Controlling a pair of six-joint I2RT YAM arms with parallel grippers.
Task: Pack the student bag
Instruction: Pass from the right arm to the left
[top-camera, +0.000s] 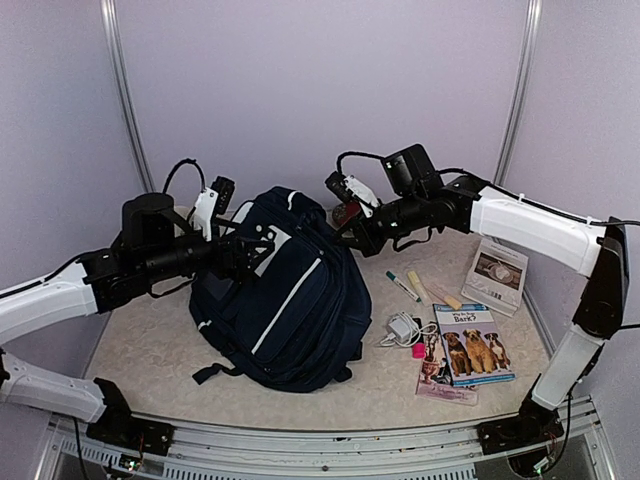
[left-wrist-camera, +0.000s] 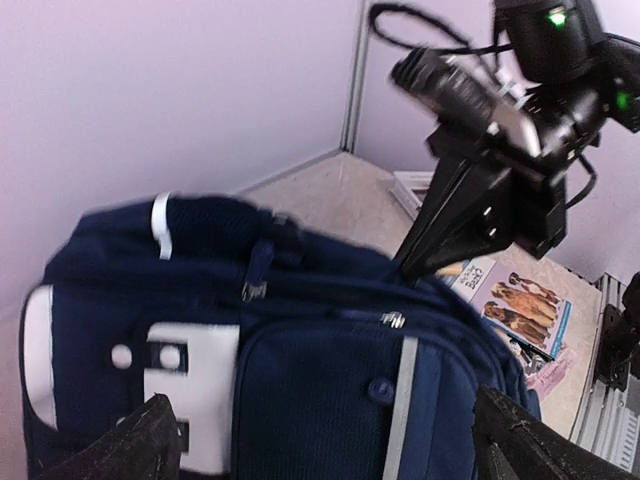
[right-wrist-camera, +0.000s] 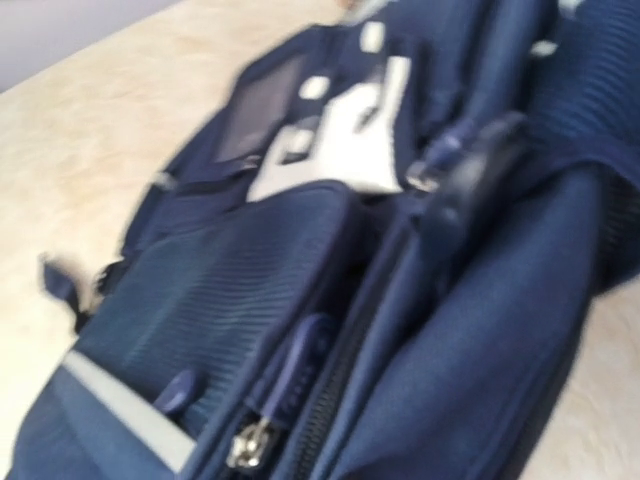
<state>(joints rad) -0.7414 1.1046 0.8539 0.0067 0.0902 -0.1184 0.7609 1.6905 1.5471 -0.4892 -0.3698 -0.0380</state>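
The student bag's upper edge (top-camera: 308, 222) has loose, wrinkled cloth along it, so the student bag will bunch up and bend when the robot lifts and turns it.
The student bag (top-camera: 290, 300), navy blue with a white dotted patch (left-wrist-camera: 195, 385) and thin pale stripes, lies in the middle of the table. My left gripper (top-camera: 252, 250) hovers at its upper left, open wide. Its two dark fingertips (left-wrist-camera: 140, 448) straddle the front pocket (left-wrist-camera: 320, 400) without touching it. My right gripper (top-camera: 352, 238) is shut, its tips down at the bag's upper right edge (left-wrist-camera: 412, 262). Whether it pinches anything does not show. The blurred right wrist view has a blue zip pull (right-wrist-camera: 300, 380) and a metal slider (right-wrist-camera: 245, 447), but no fingers.
To the right of the bag lie a green marker (top-camera: 403, 286), a yellow pen (top-camera: 418, 287), a white charger with cable (top-camera: 403, 327), a small pink item (top-camera: 418, 351), a dog book (top-camera: 472, 343) over another booklet (top-camera: 440, 378), and a white book (top-camera: 496, 275).
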